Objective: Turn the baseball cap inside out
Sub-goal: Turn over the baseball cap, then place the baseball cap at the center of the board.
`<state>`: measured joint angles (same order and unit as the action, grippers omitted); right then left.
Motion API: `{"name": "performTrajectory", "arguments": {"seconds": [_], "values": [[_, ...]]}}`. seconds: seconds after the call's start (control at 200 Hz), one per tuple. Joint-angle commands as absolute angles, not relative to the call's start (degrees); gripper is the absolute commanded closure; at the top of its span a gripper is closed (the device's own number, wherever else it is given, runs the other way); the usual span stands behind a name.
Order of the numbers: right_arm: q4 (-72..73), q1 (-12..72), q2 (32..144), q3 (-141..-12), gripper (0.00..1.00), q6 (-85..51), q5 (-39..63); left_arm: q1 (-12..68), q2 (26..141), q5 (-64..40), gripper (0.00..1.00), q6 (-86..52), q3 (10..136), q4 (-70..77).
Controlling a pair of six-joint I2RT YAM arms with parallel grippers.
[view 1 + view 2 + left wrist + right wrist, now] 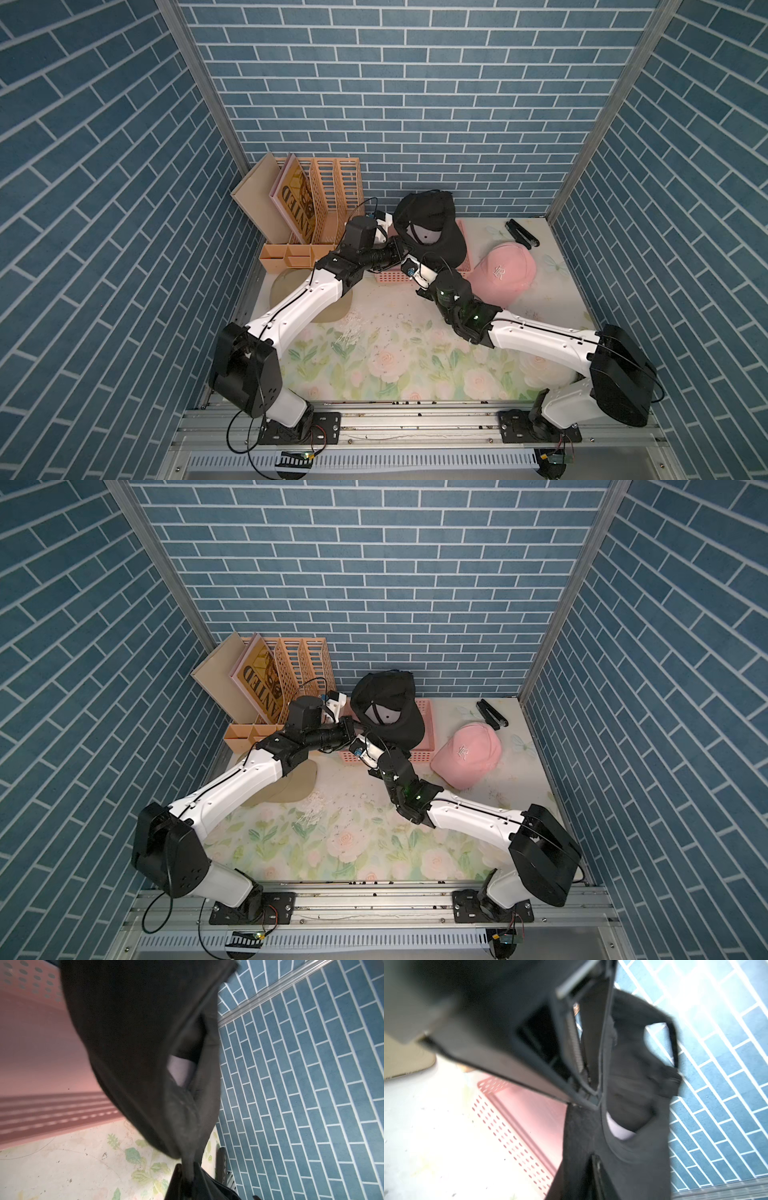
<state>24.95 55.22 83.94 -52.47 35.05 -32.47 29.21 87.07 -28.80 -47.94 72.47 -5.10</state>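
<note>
The black cap's edge (411, 245) has both grippers close together on it above the pink basket, so next my right gripper puts the cap down top up in front of the basket (402, 308).
The black baseball cap (434, 220) (388, 704) hangs in the air above the pink basket, a patch of grey lining showing at its opening. My left gripper (402, 248) (356, 729) is shut on a fold of the cap's edge; in the left wrist view the cap (145, 1043) runs down into the closed left gripper (188, 1176). My right gripper (411, 264) (362, 746) comes from below right, just beside the left one. In the right wrist view the cap (633, 1088) wraps round the right gripper (593, 1167), which is shut on the fabric.
The pink basket (465, 245) lies under the cap. A pink cap (505, 274) lies to its right and a tan cap (291, 291) under my left arm. An orange file rack (336, 187) with books, an orange tray (286, 257) and a black tool (521, 235) stand at the back.
</note>
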Motion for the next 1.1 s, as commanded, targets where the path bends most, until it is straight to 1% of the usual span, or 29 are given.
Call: {"name": "performTrajectory", "arguments": {"seconds": [0.0, 0.045, 0.27, 0.285, 0.335, 0.41, 0.435, 0.47, 0.525, 0.57, 0.765, 0.865, 0.905, 0.99, 1.09], "values": [[32.5, 53.7, 83.3, -52.0, 0.95, 35.0, -32.2, 29.8, 85.5, -31.3, 1.0, -46.1, 71.3, -5.2], [32.4, 53.4, 83.0, -51.7, 1.0, 35.0, -31.3, 29.7, 85.4, -31.2, 1.0, -46.2, 71.2, -5.1], [29.7, 51.4, 78.4, -49.2, 1.0, 30.8, -24.4, 29.7, 84.4, -27.9, 1.0, -45.9, 71.7, -4.9], [29.2, 51.2, 78.0, -49.2, 1.0, 30.2, -23.7, 29.7, 84.4, -27.5, 0.97, -45.5, 72.1, -5.2], [27.4, 50.3, 76.4, -49.2, 1.0, 28.2, -21.1, 29.8, 84.5, -25.6, 0.8, -43.4, 73.9, -7.2], [21.9, 48.0, 74.2, -50.5, 1.0, 24.2, -14.6, 29.6, 85.3, -21.6, 0.59, -38.3, 77.9, -12.5], [20.0, 47.2, 73.6, -51.3, 1.0, 23.0, -12.4, 29.6, 85.5, -20.3, 0.54, -36.5, 79.1, -14.2], [17.0, 46.1, 73.1, -52.3, 1.0, 21.5, -9.2, 29.6, 85.8, -18.6, 0.51, -34.5, 80.6, -16.2], [13.9, 44.8, 72.3, -53.3, 1.0, 20.1, -5.1, 29.5, 85.7, -15.9, 0.48, -32.2, 82.2, -18.1], [12.6, 44.4, 71.8, -53.6, 1.0, 19.2, -3.8, 29.0, 85.3, -14.8, 0.47, -31.2, 82.5, -18.3], [4.7, 41.1, 71.1, -57.5, 1.0, 11.7, 3.9, 27.3, 84.1, -13.0, 0.4, -28.0, 85.9, -19.8], [2.1, 37.7, 71.0, -59.8, 1.0, 6.1, 13.7, 26.7, 83.5, -9.3, 0.39, -24.5, 89.1, -22.6], [0.9, 35.9, 71.7, -61.1, 1.0, 3.8, 19.2, 26.5, 83.2, -6.8, 0.39, -22.8, 90.2, -23.9], [-2.0, 32.4, 74.8, -64.8, 1.0, 0.0, 30.9, 26.0, 82.4, -1.6, 0.38, -19.3, 92.0, -26.7], [-2.5, 30.3, 79.1, -67.5, 1.0, -4.3, 41.5, 25.6, 80.8, 5.4, 0.39, -15.6, 92.4, -28.8]]}}
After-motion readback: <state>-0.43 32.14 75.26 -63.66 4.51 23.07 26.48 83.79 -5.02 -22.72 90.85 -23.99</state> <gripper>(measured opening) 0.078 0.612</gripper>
